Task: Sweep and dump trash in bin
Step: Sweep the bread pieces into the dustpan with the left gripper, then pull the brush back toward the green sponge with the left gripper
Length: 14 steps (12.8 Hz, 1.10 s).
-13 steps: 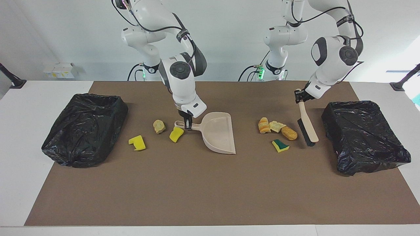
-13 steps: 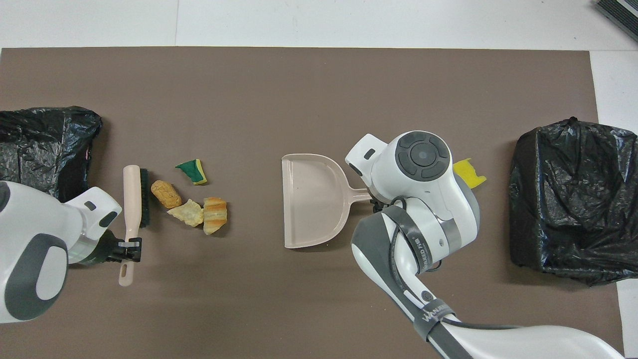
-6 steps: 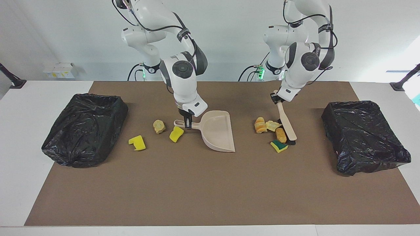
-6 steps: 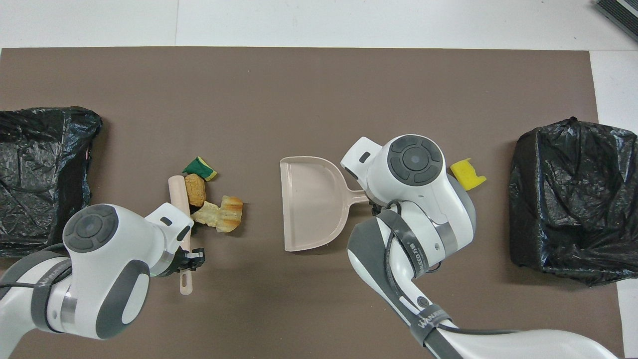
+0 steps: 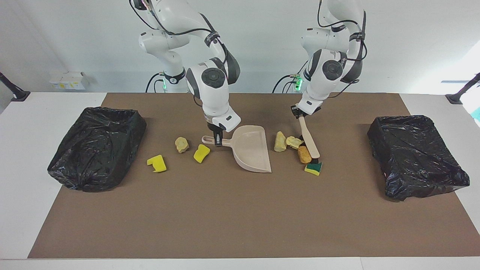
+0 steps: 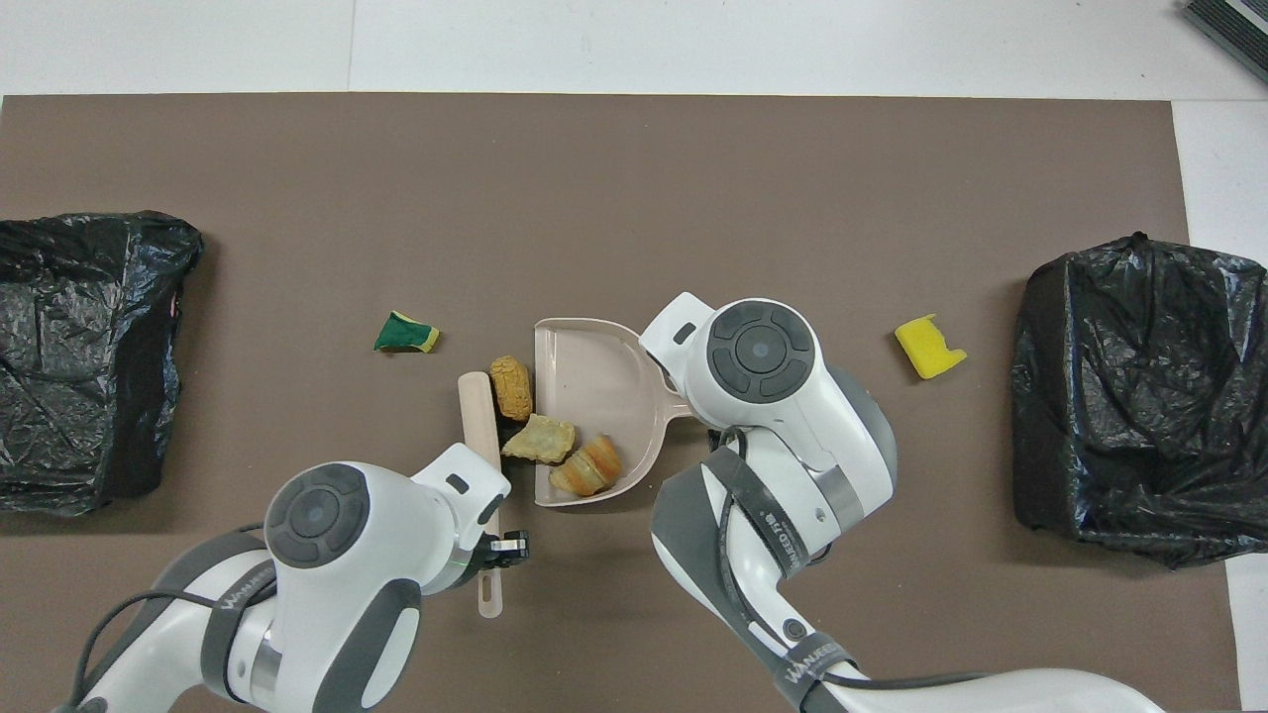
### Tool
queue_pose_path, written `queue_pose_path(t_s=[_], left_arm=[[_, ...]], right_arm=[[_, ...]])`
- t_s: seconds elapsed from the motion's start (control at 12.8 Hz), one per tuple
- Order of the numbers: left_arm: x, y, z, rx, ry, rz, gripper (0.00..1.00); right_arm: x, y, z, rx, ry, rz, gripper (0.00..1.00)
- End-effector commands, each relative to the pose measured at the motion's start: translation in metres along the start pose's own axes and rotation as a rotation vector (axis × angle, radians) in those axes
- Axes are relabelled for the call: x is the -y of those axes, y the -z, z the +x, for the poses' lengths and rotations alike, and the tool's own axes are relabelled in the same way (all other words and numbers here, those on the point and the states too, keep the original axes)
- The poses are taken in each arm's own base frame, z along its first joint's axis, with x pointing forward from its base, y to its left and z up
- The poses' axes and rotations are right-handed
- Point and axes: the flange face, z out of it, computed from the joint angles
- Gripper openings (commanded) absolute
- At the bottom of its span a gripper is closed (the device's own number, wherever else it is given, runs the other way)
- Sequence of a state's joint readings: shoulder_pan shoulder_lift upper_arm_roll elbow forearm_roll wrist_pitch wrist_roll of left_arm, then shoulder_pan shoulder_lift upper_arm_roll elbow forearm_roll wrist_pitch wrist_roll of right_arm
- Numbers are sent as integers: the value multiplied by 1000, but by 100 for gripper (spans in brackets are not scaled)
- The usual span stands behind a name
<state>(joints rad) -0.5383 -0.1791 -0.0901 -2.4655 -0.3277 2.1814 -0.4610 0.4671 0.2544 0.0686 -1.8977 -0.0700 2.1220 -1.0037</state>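
Observation:
The green-topped sponge lies behind the brush, outside its sweep toward the pan. I should bring the brush back beyond the sponge with my left gripper.
My right gripper is shut on the handle of the beige dustpan. My left gripper is shut on the handle of the beige brush, whose bristle end rests on the mat. Three tan lumps of trash are bunched between brush and pan mouth. A green-topped sponge lies just past the brush tip. Beside the pan handle lie two yellow sponges and a tan lump.
One black-lined bin stands at the right arm's end of the brown mat, another at the left arm's end. A small white box sits at the table's edge near the robots.
My left gripper has swept the brush toward the dustpan, pushing three lumps up to its mouth; the green-topped sponge slipped past the brush tip. The right gripper nudged the pan toward the brush.

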Motion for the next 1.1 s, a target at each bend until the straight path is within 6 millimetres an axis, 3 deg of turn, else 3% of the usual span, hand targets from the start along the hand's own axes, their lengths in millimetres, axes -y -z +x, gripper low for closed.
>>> queue_pose_path(t_s=[0.0, 0.16, 0.39, 0.47, 0.63, 0.94, 1.02], left_arm=[[-23, 0, -13, 1, -12, -42, 0], [-40, 9, -19, -3, -48, -49, 0], [-33, 41, -15, 31, -71, -34, 0], [-12, 67, 3, 13, -86, -14, 0], [10, 110, 25, 14, -111, 28, 0], [89, 146, 109, -105, -95, 109, 0], [108, 152, 121, -131, -107, 101, 0]], right_arm=[[-2, -7, 7, 2, -22, -18, 0], [-1, -7, 7, 2, -22, -17, 0], [-2, -7, 6, 2, -24, -16, 0], [-2, -7, 5, 7, -22, -14, 0], [-2, -7, 4, 30, -1, -18, 0], [-4, -5, 4, 36, 3, -27, 0], [-4, -4, 3, 38, 7, -33, 0]])
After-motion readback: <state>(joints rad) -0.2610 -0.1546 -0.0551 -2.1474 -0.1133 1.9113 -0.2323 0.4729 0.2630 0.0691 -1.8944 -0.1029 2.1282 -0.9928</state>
